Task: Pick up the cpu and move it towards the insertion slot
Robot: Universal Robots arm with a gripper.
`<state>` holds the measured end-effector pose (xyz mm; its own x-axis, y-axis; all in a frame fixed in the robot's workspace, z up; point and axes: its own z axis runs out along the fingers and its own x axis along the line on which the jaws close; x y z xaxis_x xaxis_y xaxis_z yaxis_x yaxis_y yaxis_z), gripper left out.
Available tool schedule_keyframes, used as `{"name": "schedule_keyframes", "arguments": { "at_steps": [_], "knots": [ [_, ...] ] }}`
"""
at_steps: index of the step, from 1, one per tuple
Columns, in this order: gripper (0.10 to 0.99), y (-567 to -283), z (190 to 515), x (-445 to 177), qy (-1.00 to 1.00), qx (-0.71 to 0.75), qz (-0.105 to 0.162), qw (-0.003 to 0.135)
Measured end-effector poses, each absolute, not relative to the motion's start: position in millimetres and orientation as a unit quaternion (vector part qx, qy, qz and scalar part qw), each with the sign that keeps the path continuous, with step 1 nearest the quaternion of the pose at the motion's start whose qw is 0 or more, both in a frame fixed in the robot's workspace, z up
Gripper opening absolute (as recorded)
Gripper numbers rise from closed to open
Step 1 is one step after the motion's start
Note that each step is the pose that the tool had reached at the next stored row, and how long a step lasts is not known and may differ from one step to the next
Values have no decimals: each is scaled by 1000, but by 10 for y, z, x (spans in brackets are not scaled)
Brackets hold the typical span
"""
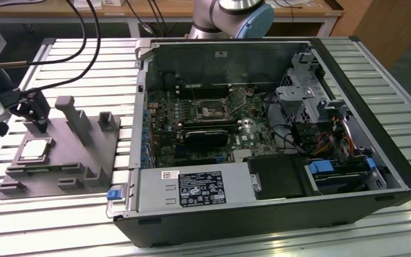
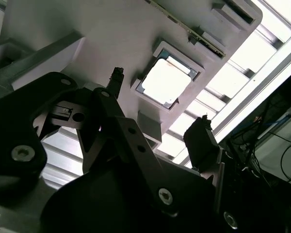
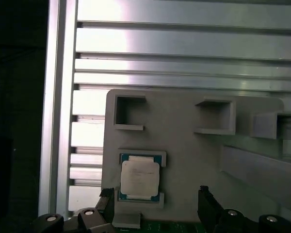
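Observation:
The cpu [image 3: 140, 178] has grey brackets [image 3: 142, 152] cupping only its ends, with its sides open, so it will come free at once when the robot's gripper lifts it.
The cpu [image 1: 34, 149], a small silvery square chip, lies flat in a shallow pocket of the grey moulded block [image 1: 84, 160] on the exterior view's left. My gripper [image 1: 20, 128] hovers just above the block, slightly behind the chip, and is open. In both wrist views the cpu [image 2: 163, 81] [image 3: 140, 177] sits a little ahead of the gap between the two black fingertips [image 2: 201, 138] [image 3: 205, 201], untouched. The gripper [image 2: 159, 109] [image 3: 156, 201] holds nothing. The insertion slot [image 1: 211, 111], a shiny square frame with a dark centre, lies on the motherboard inside the open computer case.
The open computer case [image 1: 377, 134] fills the middle and the exterior view's right, with a black card [image 1: 207, 137], cables and drive bays inside. Upright posts [image 1: 73, 120] rise from the grey block beside my gripper. Everything rests on a slatted aluminium table [image 1: 84, 64].

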<state>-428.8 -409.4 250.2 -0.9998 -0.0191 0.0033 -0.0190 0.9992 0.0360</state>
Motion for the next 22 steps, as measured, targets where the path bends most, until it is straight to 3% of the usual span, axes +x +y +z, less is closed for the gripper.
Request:
{"name": "schedule_keyframes", "arguments": {
  "at_steps": [22],
  "knots": [
    [780,-4104,2270,-4300,-1000,10,-18,3]
  ]
}}
